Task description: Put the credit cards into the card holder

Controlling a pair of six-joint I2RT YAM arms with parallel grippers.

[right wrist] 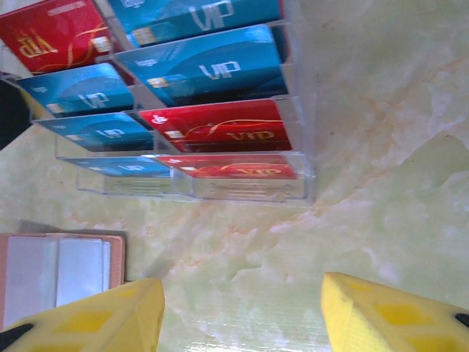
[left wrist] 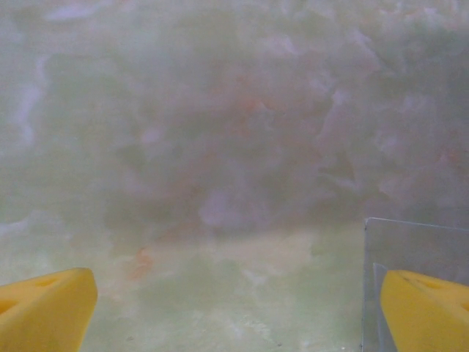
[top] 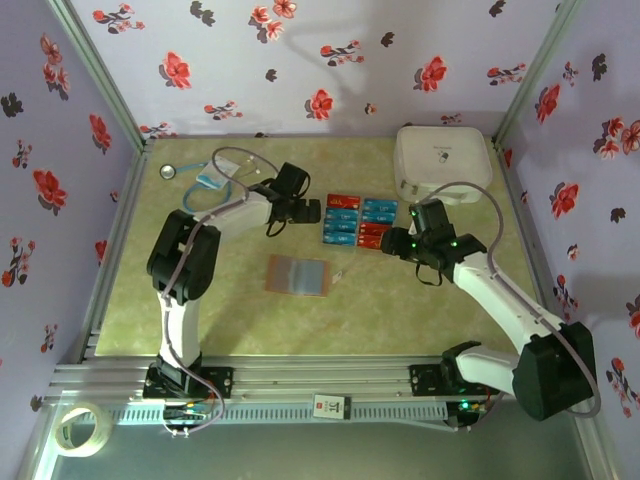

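Observation:
The rack beside the blue cards [top: 341, 228] is crowded by my left gripper, so next my left gripper moves back toward the card holder [top: 297, 276] and makes room for my right gripper to reach in.
Red and blue credit cards [top: 355, 220] stand in rows in a clear plastic rack at the table's middle; the right wrist view shows them close up [right wrist: 198, 73] with "VIP" print. The tan-pink card holder [top: 297, 275] lies open and flat in front of the rack, and its edge shows in the right wrist view [right wrist: 58, 268]. My left gripper [top: 312, 212] is open, low over the table at the rack's left side; its yellow fingers [left wrist: 44, 308] are wide apart beside a clear rack corner [left wrist: 410, 246]. My right gripper [top: 395, 243] is open and empty [right wrist: 242, 315], just right of the rack.
A big white rounded case [top: 443, 163] sits at the back right. A blue-white packet with a cord [top: 215, 178] and a small round object [top: 167, 171] lie at the back left. A tape roll [top: 80, 428] rests off the table, near left.

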